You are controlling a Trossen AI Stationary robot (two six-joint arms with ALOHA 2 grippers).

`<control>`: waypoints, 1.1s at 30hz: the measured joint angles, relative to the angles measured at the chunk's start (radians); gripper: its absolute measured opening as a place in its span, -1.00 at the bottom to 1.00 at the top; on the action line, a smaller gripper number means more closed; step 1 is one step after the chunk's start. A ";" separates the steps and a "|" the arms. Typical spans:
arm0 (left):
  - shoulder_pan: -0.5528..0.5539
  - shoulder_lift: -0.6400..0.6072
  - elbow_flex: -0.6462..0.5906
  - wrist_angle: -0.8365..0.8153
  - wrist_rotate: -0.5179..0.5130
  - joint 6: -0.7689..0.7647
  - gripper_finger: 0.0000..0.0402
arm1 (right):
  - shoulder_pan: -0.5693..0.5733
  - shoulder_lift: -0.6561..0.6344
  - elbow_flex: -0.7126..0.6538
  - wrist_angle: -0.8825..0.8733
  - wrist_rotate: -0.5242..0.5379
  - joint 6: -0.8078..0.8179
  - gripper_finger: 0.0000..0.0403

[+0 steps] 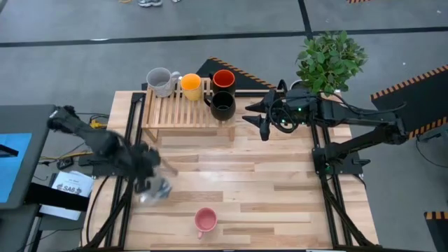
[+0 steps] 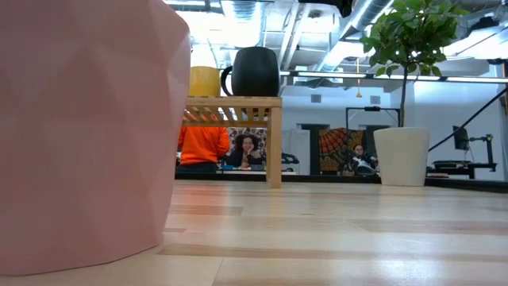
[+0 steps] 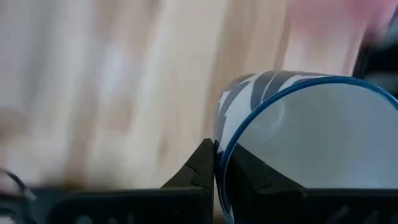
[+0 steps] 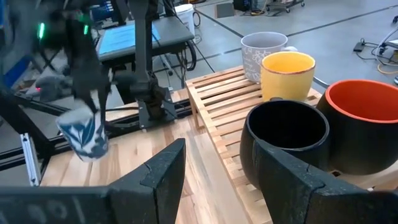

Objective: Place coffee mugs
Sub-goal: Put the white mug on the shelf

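Observation:
My left gripper needs to go to the slats (image 1: 191,113) in front of the orange mug, as they are free. It should keep carrying the white-and-blue mug there until that mug stands on them.
My left gripper (image 1: 150,180) is over the table's left side, shut on a white mug with a blue pattern (image 3: 298,124), which also shows in the right wrist view (image 4: 84,137). A wooden rack (image 1: 183,112) at the far side carries the grey mug (image 1: 161,82), orange mug (image 1: 190,85), red-inside mug (image 1: 223,78) and black mug (image 1: 222,105). The pink mug (image 1: 205,221) stands on the table near the near edge, and fills the left of the low view (image 2: 79,127). My right gripper (image 1: 249,114) is open, just right of the black mug (image 4: 286,134), apart from it. My left gripper pinches the white-and-blue mug by its rim (image 3: 219,149), one finger (image 3: 249,177) inside the mug and one finger (image 3: 200,168) outside against the wall. The fingers come from above, and the mug hangs tilted below them (image 4: 84,137).
A potted plant (image 1: 329,59) in a white pot (image 2: 401,156) stands at the far right corner, behind my right arm. Bare wooden table top (image 1: 252,182) lies between the rack and the pink mug. People sit in the room beyond the table (image 2: 246,151).

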State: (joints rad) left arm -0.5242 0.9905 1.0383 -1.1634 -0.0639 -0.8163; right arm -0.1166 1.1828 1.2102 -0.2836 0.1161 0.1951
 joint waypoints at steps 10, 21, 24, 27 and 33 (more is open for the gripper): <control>0.595 0.182 0.544 -0.172 -0.055 0.489 -0.99 | -0.003 0.000 0.000 0.000 -0.001 -0.009 0.06; 0.986 0.586 1.001 -0.394 0.023 0.900 -1.00 | -0.003 0.000 0.000 0.000 -0.001 0.014 0.06; 1.006 0.651 1.013 -0.410 0.027 0.945 -1.00 | -0.003 0.000 0.000 0.000 -0.001 0.014 0.06; 1.012 0.696 1.015 -0.389 0.024 0.984 -1.00 | -0.003 0.000 0.000 0.000 -0.001 0.015 0.06; 1.016 0.763 1.014 -0.390 -0.033 1.008 -1.00 | -0.003 0.000 0.000 0.000 -0.001 0.015 0.06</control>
State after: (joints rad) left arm 0.4915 1.7535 2.0525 -1.5532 -0.0964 0.1917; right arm -0.1196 1.1828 1.2102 -0.2832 0.1146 0.2106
